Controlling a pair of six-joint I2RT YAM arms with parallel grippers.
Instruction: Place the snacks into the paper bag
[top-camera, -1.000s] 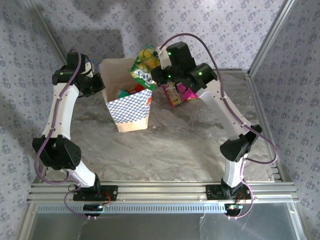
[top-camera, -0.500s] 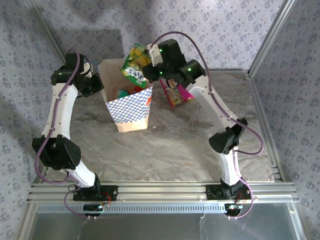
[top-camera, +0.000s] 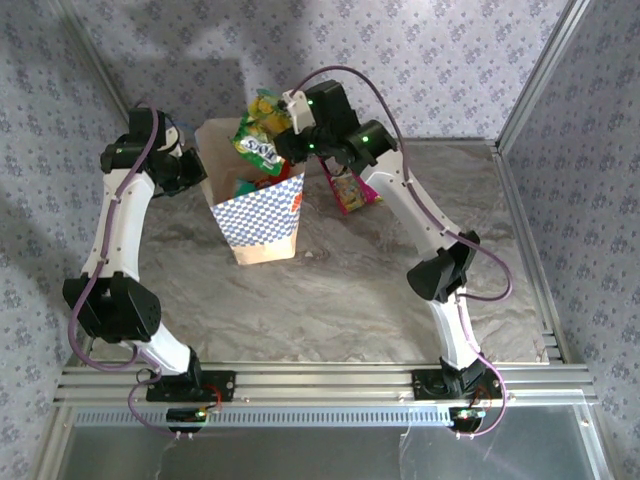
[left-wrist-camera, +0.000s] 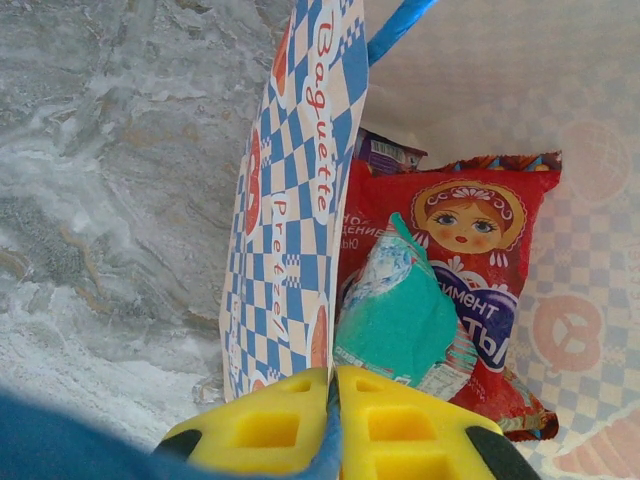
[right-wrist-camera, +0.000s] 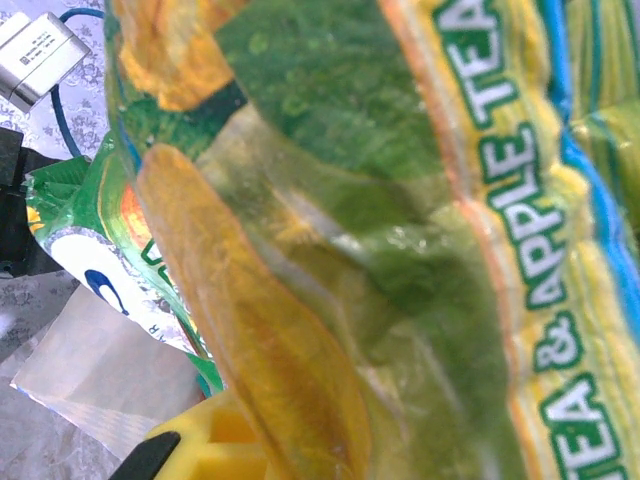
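Note:
The green-yellow packet (top-camera: 260, 147) is hanging over the paper bag's wide opening (top-camera: 224, 158), so I should keep lowering it with my right gripper and let go of it inside the paper bag's sides.
The paper bag (top-camera: 262, 222), tan with blue-white checks, stands open at the back of the table. My left gripper (top-camera: 202, 182) is shut on its left rim; in the left wrist view the yellow fingertips (left-wrist-camera: 270, 430) pinch the checked wall (left-wrist-camera: 295, 200) and a blue cord. Inside lie a red packet (left-wrist-camera: 470, 220), a teal-white packet (left-wrist-camera: 400, 315) and a purple one (left-wrist-camera: 385, 152). My right gripper (top-camera: 285, 143) is shut on a green-yellow packet (top-camera: 257, 135), hanging over the bag's mouth. That packet (right-wrist-camera: 400, 220) covers the right wrist view, with one yellow finger (right-wrist-camera: 210, 445) showing.
A magenta packet with yellow print lies on the marbled table right of the bag, under the right arm. Patterned walls close in the back and sides. A metal rail (top-camera: 320, 380) runs along the near edge.
The right arm has swung left with the green-yellow packet, from beside the bag's right edge to above its opening. The left arm has stayed at the rim.

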